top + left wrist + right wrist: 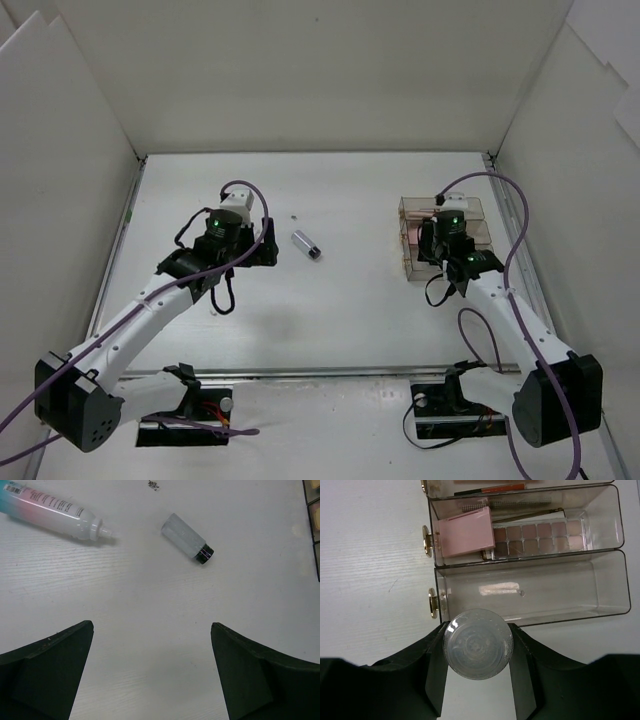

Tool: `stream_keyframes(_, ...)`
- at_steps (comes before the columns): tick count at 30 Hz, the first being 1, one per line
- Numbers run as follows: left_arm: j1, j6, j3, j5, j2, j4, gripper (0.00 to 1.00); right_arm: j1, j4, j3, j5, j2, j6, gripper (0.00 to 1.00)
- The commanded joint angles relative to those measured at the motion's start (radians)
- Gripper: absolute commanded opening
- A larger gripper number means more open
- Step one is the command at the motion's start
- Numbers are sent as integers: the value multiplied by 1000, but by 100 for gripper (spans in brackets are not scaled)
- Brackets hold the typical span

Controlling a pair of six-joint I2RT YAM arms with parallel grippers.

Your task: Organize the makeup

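The clear round bottle (pixel 478 644) hangs upright by the empty nearest compartment, so my right gripper goes on lowering it into the knob end (pixel 457 599) until it stands there.
A small clear bottle with a dark cap (pixel 187 538) lies on its side on the white table (pixel 350 300), ahead of my left gripper (pixel 152 626), which is open with nothing between its fingers. A pink bottle with a teal end (pixel 50 509) lies further left. In the top view the small bottle (pixel 307 245) lies just right of my left gripper (pixel 267 250). My right gripper (pixel 478 630) is shut on a clear round bottle (pixel 478 643), seen end-on just in front of the acrylic box. A pink square (pixel 466 531) and brown palette (pixel 540 536) lie in the middle compartment, with thin pencils (pixel 502 488) behind.
The clear acrylic tiered box (pixel 480 215) stands at the right side of the table; its nearest compartment (pixel 620 585) holds nothing. Gold knobs (pixel 434 602) stick out on its left side. Dark specks (pixel 154 485) lie beyond the small bottle. White walls enclose the table.
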Motion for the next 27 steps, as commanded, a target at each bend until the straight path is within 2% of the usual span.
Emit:
stream_keyframes(1, 12, -29, 38, 11, -33, 2, 99, -17, 222, -4, 7, 26, 15, 0)
stream_keyframes(11, 12, -52, 1, 5, -64, -10, 100, -40, 329, -9, -46, 159, 33, 0)
stream_keyframes(21, 12, -63, -2, 11, -67, -1, 99, -56, 361, -55, -68, 179, 74, 0)
stream_keyframes(24, 12, -63, 7, 14, -57, -3, 99, -60, 330, -38, -75, 199, 79, 5)
stream_keyframes(25, 12, -62, 10, 14, -54, -4, 99, -60, 323, -32, -85, 205, 82, 12)
stream_keyframes(27, 12, -60, 12, 12, -53, -4, 100, -65, 292, -14, -91, 223, 94, 15)
